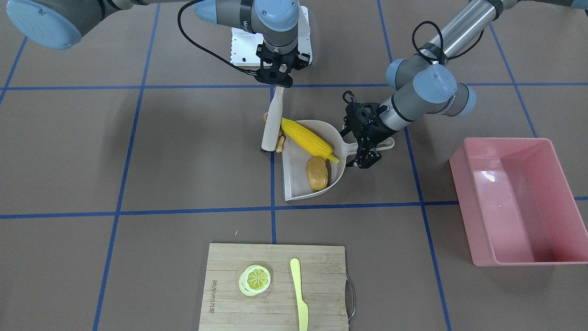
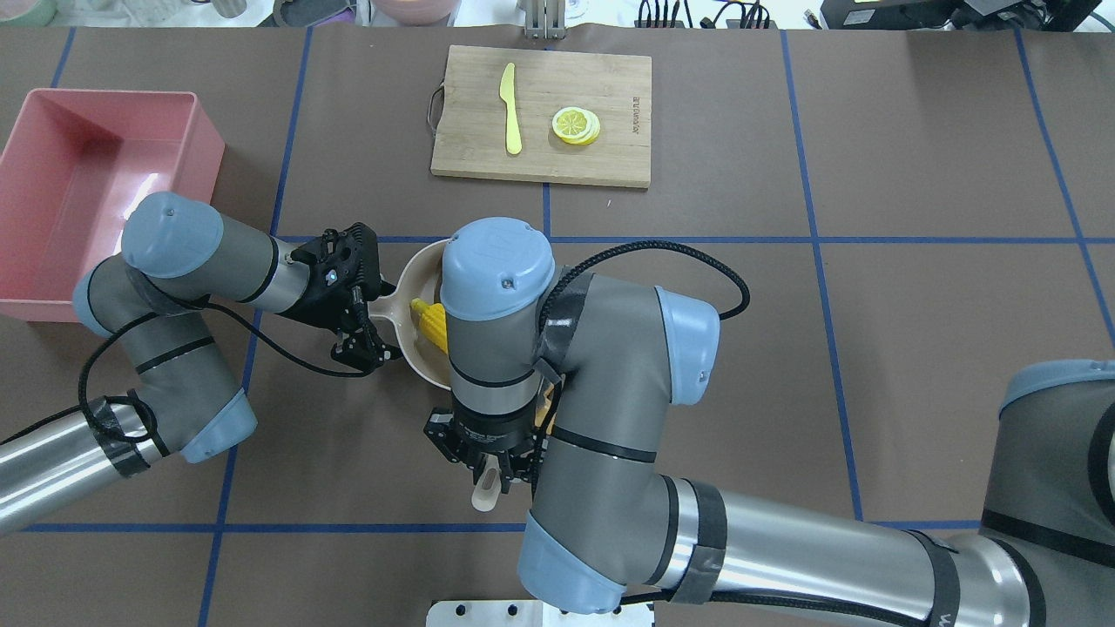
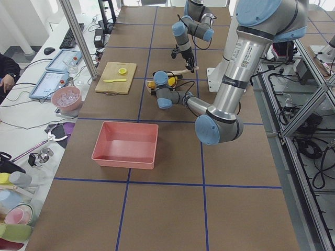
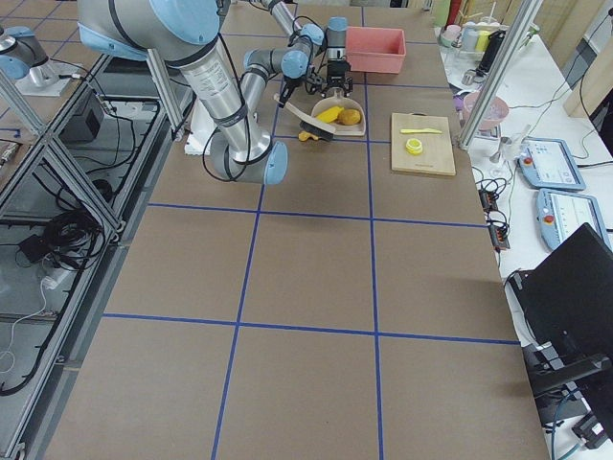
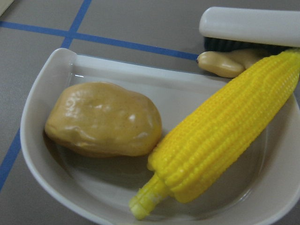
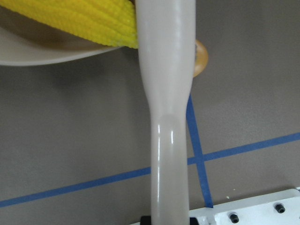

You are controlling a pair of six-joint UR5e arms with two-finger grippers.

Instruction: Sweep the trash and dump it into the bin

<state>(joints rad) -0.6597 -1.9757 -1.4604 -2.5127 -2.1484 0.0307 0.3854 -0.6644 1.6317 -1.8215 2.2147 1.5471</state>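
Note:
I should next move the brush on over the dustpan with my right gripper, and only then bring it back to sweep from behind the ginger root, because the brush's head is lying across the ginger root at the dustpan's opening.
The beige dustpan lies mid-table with its mouth toward the brush. The yellow corn cob and the brown potato lie inside it, as the left wrist view shows for the corn and the potato. The tan ginger root lies on the table at the pan's mouth, against the brush head. My left gripper is wide open around the dustpan handle. My right gripper is shut on the brush handle. The pink bin stands empty.
A wooden cutting board with a lemon slice and a pale yellow knife lies at the operators' side of the table. A white mount plate sits near the robot's base.

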